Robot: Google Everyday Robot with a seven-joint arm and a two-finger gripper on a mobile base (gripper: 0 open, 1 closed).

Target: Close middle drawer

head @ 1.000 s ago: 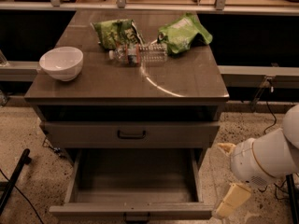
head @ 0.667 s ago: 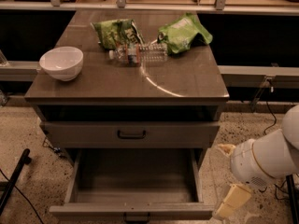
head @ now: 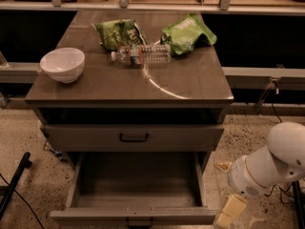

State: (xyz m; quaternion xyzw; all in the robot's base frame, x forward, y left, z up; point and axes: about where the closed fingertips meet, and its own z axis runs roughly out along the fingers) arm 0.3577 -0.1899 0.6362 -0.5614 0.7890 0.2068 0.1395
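My gripper will push the front of the middle drawer (head: 139,216) near one corner. The sides (head: 198,181) run straight back into the cabinet, so the middle drawer will slide in evenly.
The middle drawer (head: 136,185) is pulled far out of the grey-brown cabinet. Its long box is empty, and its low front (head: 133,217) with a small dark bar handle (head: 139,221) lies at the bottom edge of the camera view. Above it, the taller drawer front (head: 133,137) with its own dark handle sits nearly flush. My gripper (head: 228,213) is at the lower right, just right of the open drawer's front right corner and apart from it. The white arm (head: 271,161) reaches in behind it from the right.
On the cabinet top (head: 190,80) stand a white bowl (head: 62,64), two green chip bags (head: 119,32) (head: 187,32) and a lying plastic bottle (head: 143,54). A dark pole (head: 14,185) leans at the lower left. Cables run over the speckled floor (head: 248,132) at the right.
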